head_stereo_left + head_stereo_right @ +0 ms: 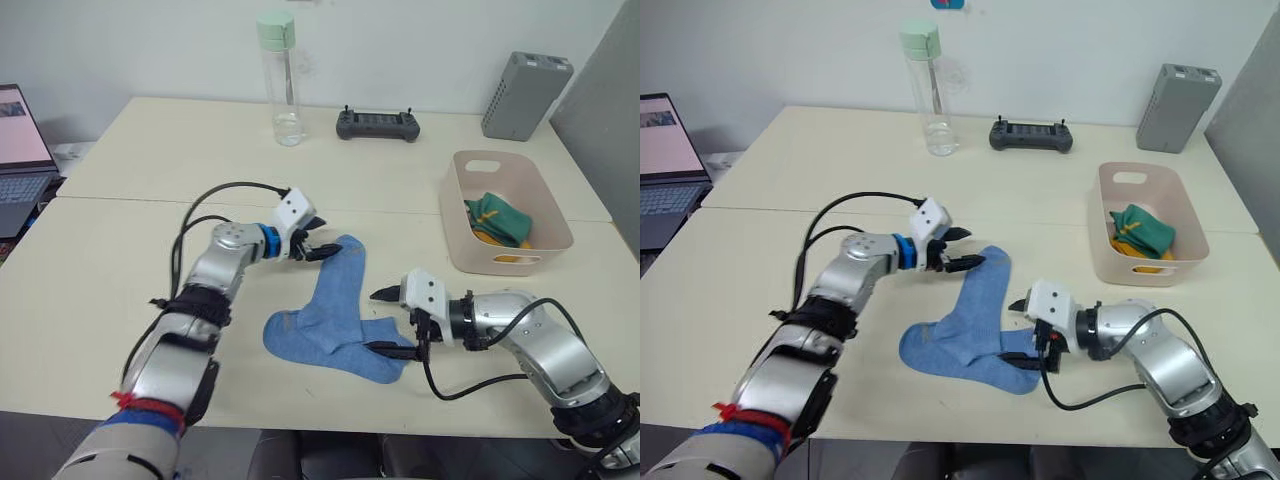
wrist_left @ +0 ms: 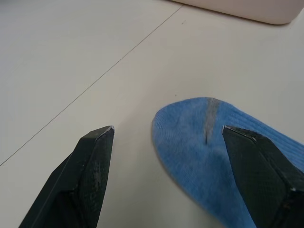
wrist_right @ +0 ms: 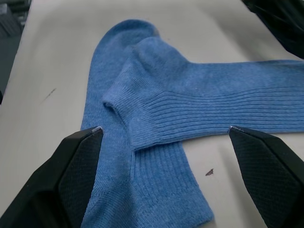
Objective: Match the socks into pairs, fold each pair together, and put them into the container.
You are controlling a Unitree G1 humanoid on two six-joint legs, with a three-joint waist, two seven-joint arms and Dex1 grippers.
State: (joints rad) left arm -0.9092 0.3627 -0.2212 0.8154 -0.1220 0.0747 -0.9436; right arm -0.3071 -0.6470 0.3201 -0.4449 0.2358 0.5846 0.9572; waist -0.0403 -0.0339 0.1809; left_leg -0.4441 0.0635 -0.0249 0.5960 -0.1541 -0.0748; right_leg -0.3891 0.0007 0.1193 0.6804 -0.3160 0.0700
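Observation:
I expect to lift the upper sock (image 1: 340, 285) away alone by its toe and leave the lower sock flat, since a clear edge crosses the lower sock.
Two light blue socks (image 1: 335, 310) lie crossed on the table in front of me, one laid over the other. My left gripper (image 1: 318, 243) is open at the far tip of the upper sock (image 2: 209, 142), its fingers (image 2: 90, 161) either side of the toe. At the socks' near right end my right gripper (image 1: 385, 322) is open, with its fingers (image 3: 76, 161) straddling the overlapping cuffs (image 3: 156, 118). The pale pink container (image 1: 507, 212) stands at the right and holds a folded green pair (image 1: 497, 217) with yellow fabric (image 1: 487, 237) under it.
A clear bottle with a green cap (image 1: 281, 80) and a black controller (image 1: 376, 124) stand at the back of the table. A grey ribbed box (image 1: 524, 95) is at the back right. A laptop (image 1: 22, 150) sits at the far left.

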